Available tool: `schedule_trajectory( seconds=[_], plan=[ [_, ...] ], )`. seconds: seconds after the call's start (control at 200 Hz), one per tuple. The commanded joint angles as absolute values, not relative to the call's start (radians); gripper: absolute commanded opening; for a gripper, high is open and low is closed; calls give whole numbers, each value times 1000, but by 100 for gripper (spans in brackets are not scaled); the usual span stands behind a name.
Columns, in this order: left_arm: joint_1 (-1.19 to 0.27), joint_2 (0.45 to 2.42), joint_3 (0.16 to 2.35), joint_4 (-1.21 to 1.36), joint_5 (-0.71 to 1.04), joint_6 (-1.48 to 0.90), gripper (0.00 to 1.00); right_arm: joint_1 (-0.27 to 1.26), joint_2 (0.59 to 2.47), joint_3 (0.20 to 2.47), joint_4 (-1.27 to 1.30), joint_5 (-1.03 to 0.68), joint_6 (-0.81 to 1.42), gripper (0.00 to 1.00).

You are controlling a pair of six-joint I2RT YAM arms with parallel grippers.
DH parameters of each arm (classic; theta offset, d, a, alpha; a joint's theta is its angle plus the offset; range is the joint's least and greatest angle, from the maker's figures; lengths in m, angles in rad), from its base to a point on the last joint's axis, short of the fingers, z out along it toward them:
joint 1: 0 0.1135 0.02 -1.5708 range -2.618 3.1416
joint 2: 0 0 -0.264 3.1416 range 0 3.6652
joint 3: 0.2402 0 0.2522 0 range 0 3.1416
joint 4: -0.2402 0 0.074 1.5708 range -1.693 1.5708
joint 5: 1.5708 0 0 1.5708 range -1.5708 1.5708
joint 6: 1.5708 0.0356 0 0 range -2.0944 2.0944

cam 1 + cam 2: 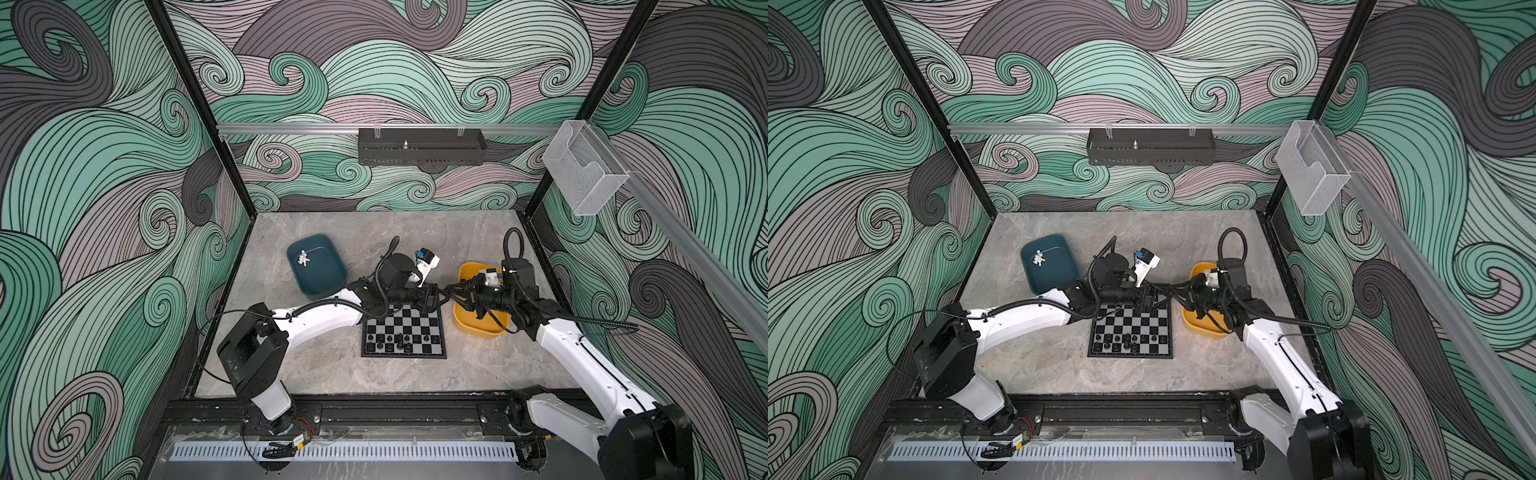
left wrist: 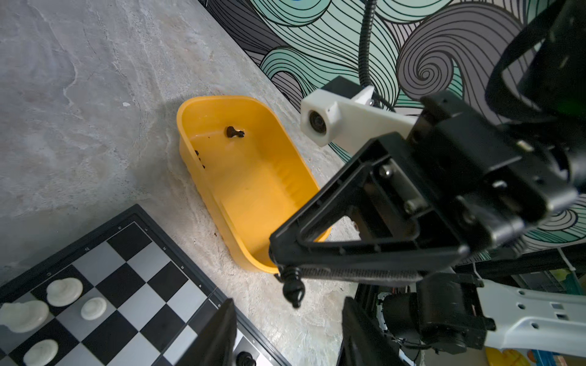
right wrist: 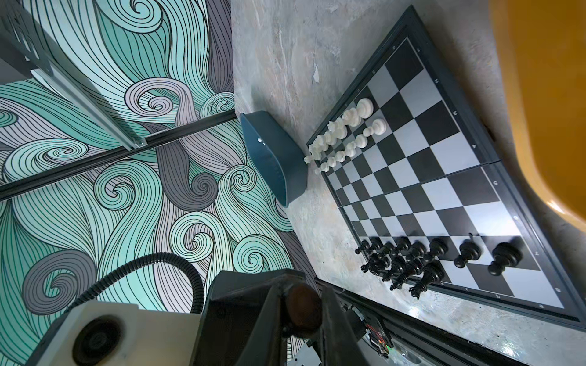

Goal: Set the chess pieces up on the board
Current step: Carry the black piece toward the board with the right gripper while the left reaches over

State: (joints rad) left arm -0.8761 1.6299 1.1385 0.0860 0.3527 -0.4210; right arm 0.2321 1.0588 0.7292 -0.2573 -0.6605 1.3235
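Observation:
The robot's right gripper is holding the black chess piece by its base (image 2: 291, 272), and that base has to touch the board, so next the left gripper grabs the chess piece by its head (image 2: 295, 296) first.
The board (image 1: 432, 328) lies mid-table. Black chess pieces (image 1: 399, 343) stand along its near rows, and white pieces (image 3: 348, 126) stand on its far rows. My right gripper (image 1: 449, 291) hovers beyond the board's far right corner, shut on a black chess piece (image 2: 293, 286) by its base (image 3: 302, 305). The piece's head points at my left gripper (image 2: 290, 301). The left fingers (image 2: 218, 336) stand apart on either side of the piece without touching it. In both top views the two grippers meet tip to tip.
A yellow tray (image 1: 478, 328) sits right of the board, under the right arm, with a black piece (image 2: 234, 132) lying in it. A teal tray (image 1: 328, 282) at the back left holds a few white pieces (image 1: 303, 258). The left arm crosses the board's far left corner.

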Motion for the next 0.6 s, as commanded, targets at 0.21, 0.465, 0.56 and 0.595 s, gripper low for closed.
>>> schedule_trajectory(
  seconds=[0.21, 0.465, 0.56, 0.595],
  plan=[
    [-882, 1666, 1227, 66, 360, -412, 28, 242, 1039, 726, -200, -709, 1381, 12],
    [-881, 1675, 1238, 60, 358, -439, 7, 244, 1026, 713, -147, -721, 1424, 12],
    [-880, 1675, 1243, 66, 351, -449, 4, 251, 1017, 715, -142, -721, 1429, 12],
    [-880, 1674, 1246, 67, 348, -453, 1, 254, 1014, 719, -149, -721, 1427, 12]
  ],
)
